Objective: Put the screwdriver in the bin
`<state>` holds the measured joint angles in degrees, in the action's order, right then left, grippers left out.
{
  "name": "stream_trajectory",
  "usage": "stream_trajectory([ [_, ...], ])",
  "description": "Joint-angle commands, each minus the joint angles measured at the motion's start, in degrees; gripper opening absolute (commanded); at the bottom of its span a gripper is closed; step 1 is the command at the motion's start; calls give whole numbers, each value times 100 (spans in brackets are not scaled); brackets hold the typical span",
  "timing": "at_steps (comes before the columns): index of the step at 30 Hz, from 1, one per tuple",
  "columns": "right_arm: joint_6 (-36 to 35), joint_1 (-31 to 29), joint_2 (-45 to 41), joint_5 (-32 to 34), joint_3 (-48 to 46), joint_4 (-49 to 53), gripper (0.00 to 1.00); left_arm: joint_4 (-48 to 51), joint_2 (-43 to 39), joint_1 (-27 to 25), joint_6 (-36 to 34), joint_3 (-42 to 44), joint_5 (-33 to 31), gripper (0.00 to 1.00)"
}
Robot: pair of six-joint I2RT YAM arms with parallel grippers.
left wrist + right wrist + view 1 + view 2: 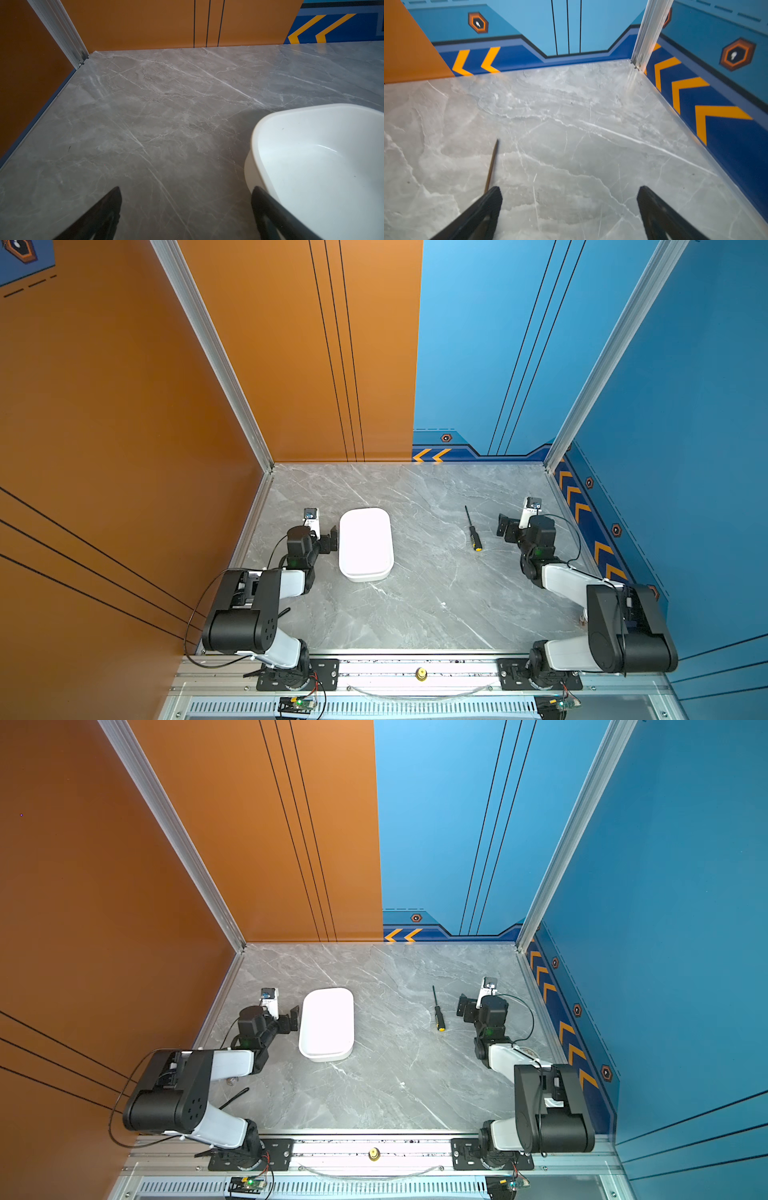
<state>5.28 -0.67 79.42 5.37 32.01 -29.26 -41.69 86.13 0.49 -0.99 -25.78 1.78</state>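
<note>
The white bin [366, 542] is far away from the screwdriver. My left gripper should point down next to the bin's side [340, 556] and push the bin toward the screwdriver.
The screwdriver [472, 529] [437, 1011] lies flat on the marble table at the right, thin shaft pointing to the back wall and black handle with yellow cap toward the front. My right gripper [515, 526] [569, 187] stands open just to its right, with nothing between the fingers. In the right wrist view only the screwdriver's shaft [492, 164] shows, beside one finger. The white bin [365, 543] [327, 1023] [311, 155] sits left of centre with nothing in it. My left gripper [322, 533] [187, 188] is open at the bin's left rim, one finger close to the wall.
The grey marble table [415, 605] is closed in by an orange wall on the left and a blue wall on the right, and a half orange, half blue wall at the back, with aluminium posts [557, 456] in the far corners. A metal rail [419, 674] runs along the front edge.
</note>
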Motion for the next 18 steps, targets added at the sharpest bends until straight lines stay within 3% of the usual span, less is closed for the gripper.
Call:
stream_trajectory([
  [1, 303, -108, -379, -126, 570, 1927, 100, 1734, -299, 80, 188, -772, 492, 98],
  [4, 475, -159, -484, -397, 916, 2758, 100, 2616, -235, 26, 280, -1220, 899, 98],
  [10, 581, -393, -615, -442, 1111, 3524, 100, 4044, -296, -199, 340, -1619, 134, 98],
  [18, 575, -631, -666, -198, 1044, 3616, 100, 4523, -881, -146, 778, -1525, -496, 98],
])
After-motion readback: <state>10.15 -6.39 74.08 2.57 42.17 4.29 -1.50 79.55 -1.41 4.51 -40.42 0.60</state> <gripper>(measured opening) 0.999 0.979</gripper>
